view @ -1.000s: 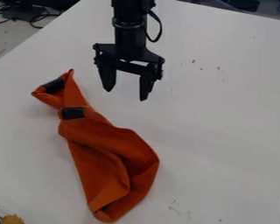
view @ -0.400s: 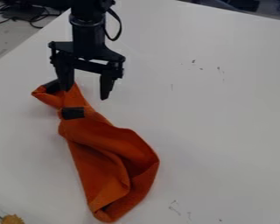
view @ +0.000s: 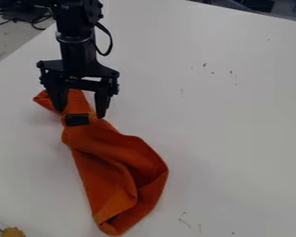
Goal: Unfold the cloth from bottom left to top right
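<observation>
My gripper will pull the edge of the orange cloth, and the cloth will then fan out with its lower tip staying folded, because loose folds gather in its wide part.
The black gripper (view: 81, 112) hangs at the upper left, open, its two fingertips on either side of the narrow upper part of the orange cloth as seen from the camera. Whether the fingertips touch the cloth, I cannot tell. The cloth (view: 107, 162) lies bunched and folded on the left half of the table, narrow at its top end and wider toward the bottom. A black patch (view: 77, 119) crosses it just below the fingertips. The gripper covers part of the cloth's top end.
The white table (view: 231, 125) carries a few small dark marks at the right and lower middle. A yellowish-brown object (view: 13, 232) sits at the bottom left corner. Dark cables (view: 36, 18) lie beyond the table's upper left edge.
The gripper has moved left and then down, from right of the cloth's top end to over its narrow part, staying open. The cloth has not visibly moved.
</observation>
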